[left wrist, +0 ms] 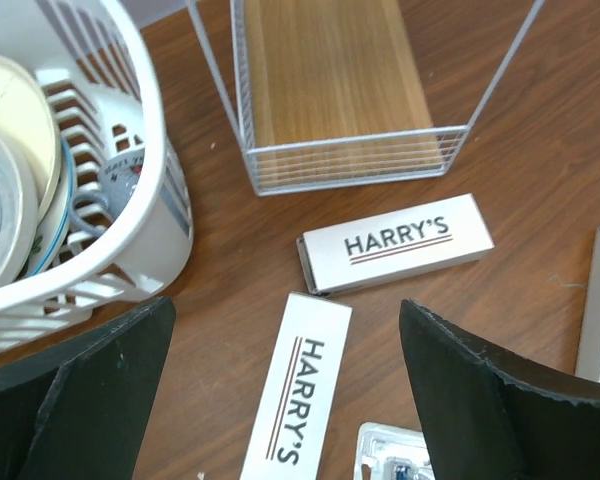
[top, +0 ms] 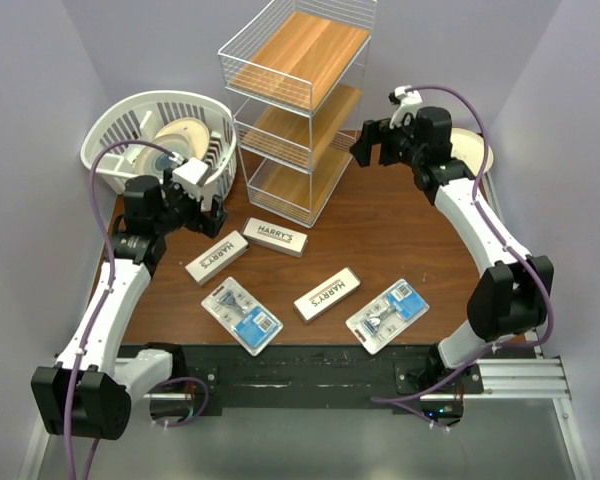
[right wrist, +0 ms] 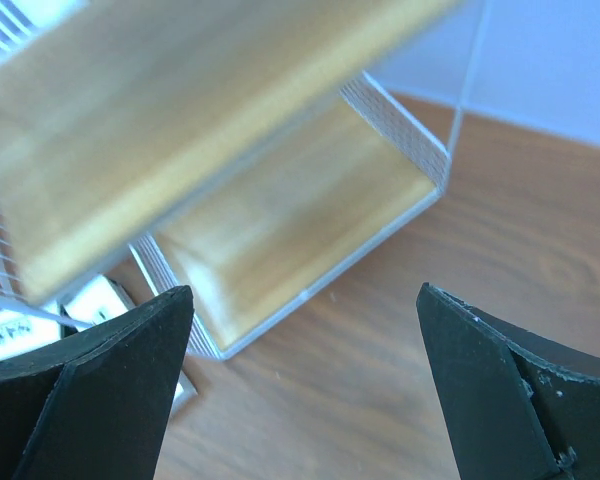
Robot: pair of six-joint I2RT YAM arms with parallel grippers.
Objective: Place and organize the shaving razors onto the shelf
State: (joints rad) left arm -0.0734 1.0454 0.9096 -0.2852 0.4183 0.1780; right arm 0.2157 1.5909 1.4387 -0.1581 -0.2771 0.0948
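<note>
My right gripper's open fingers are in front of the shelf's far post [top: 365, 70], which stands free. I should keep going toward the post [top: 364, 78] until the fingers can close around it.
Three white "HARRY'S" razor boxes [top: 276, 236] [top: 217, 257] [top: 327, 293] lie flat on the brown table. Two clear blister packs [top: 242, 315] [top: 387, 314] lie nearer the front edge. The white wire shelf [top: 300, 100] stands at the back centre, and nothing shows on its wooden tiers. My left gripper [top: 205, 215] hovers open over the leftmost box [left wrist: 298, 390], with another box [left wrist: 395, 243] just beyond it. My right gripper [top: 372, 145] hangs open beside the shelf's right side, facing the bottom tier [right wrist: 290, 230]. Both grippers [left wrist: 285, 310] [right wrist: 305, 292] hold nothing.
A white slatted basket [top: 160, 140] holding round cream plates stands at the back left, close to my left arm, and its wall [left wrist: 130, 250] shows in the left wrist view. Another cream plate [top: 477, 150] lies behind my right arm. Purple walls enclose the table.
</note>
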